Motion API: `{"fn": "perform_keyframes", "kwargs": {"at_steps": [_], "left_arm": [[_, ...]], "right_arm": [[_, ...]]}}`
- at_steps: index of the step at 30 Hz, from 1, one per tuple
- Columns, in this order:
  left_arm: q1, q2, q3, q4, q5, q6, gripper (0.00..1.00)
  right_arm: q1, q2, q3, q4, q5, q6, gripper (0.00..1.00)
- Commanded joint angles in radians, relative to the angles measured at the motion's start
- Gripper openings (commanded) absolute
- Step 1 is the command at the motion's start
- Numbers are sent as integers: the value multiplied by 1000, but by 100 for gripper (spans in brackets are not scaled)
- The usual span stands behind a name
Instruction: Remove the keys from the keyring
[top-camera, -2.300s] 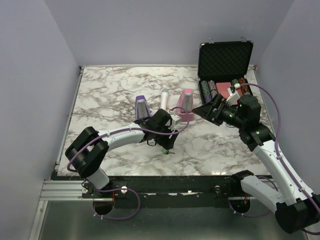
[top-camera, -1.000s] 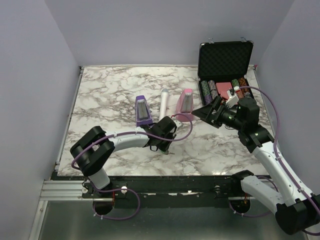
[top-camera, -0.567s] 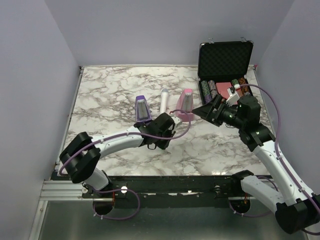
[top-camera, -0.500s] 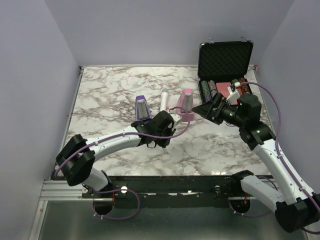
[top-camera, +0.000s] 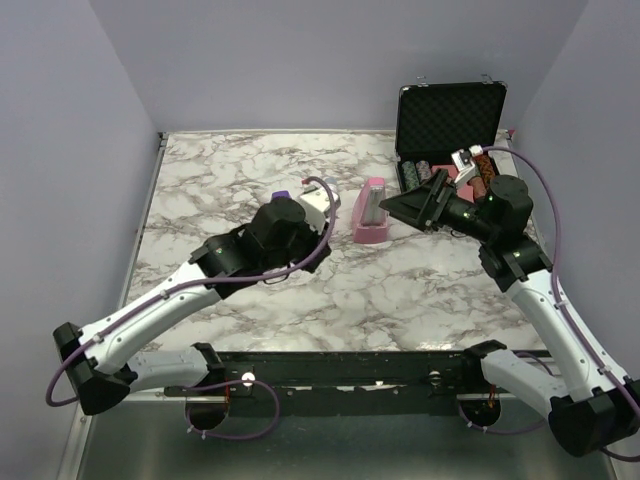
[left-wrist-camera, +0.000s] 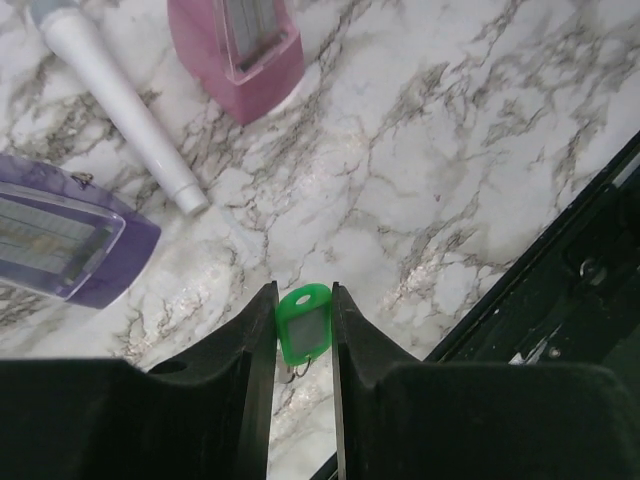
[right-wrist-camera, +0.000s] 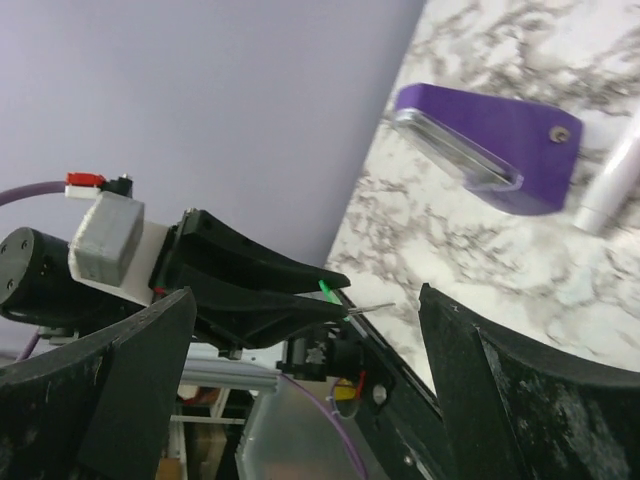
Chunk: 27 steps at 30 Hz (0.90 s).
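The thin grey key (right-wrist-camera: 373, 308) sticks out free while my left gripper holds the green tag (left-wrist-camera: 304, 324), so my open right gripper should go next to the key until it closes on it.
My left gripper (left-wrist-camera: 303, 300) is shut on the green tag (left-wrist-camera: 303, 322) and holds it above the marble table (left-wrist-camera: 420, 150). The oblong green tag sits between the two fingertips. A thin grey key (left-wrist-camera: 297, 371) hangs at the tag's lower end. In the top view the raised left wrist (top-camera: 276, 230) hides the fingers and the tag. In the right wrist view the left fingers (right-wrist-camera: 255, 285) show side on, with a green sliver (right-wrist-camera: 326, 290) and a thin metal piece (right-wrist-camera: 372, 308) sticking out. My right gripper (top-camera: 405, 208) is open and empty, facing the left gripper from the right.
A pink device (top-camera: 372, 210), a white microphone (left-wrist-camera: 115, 100) and a purple device (left-wrist-camera: 60, 240) lie mid-table. An open black case (top-camera: 450, 115) with poker chips stands at the back right. The table's near edge (left-wrist-camera: 560, 270) is well in front of the left gripper.
My left arm has lifted off the table and swung up and back with the green tag in its jaws. My right gripper has moved slightly up and towards the back.
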<state>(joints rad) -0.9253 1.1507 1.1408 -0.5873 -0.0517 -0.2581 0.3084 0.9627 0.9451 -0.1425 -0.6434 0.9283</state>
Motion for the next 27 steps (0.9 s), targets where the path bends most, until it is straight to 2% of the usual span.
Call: {"fn": "perform_keyframes", "kwargs": {"at_steps": [1, 4, 6, 14, 20, 27], "left_arm": [[-6, -80, 134, -88, -43, 6, 13], [-6, -100, 204, -101, -30, -3, 13], [-6, -101, 250, -108, -20, -12, 13], [-6, -68, 421, -106, 41, -82, 13], [-6, -63, 482, -71, 82, -124, 12], [-6, -71, 522, -13, 85, -204, 11]], "right_arm": [[6, 2, -29, 317, -166, 167, 100], [6, 17, -78, 548, -212, 292, 100], [6, 33, -83, 619, -228, 328, 100], [63, 106, -69, 843, -202, 392, 100], [138, 183, -72, 1055, -177, 477, 100], [212, 214, -55, 1158, -128, 469, 96]]}}
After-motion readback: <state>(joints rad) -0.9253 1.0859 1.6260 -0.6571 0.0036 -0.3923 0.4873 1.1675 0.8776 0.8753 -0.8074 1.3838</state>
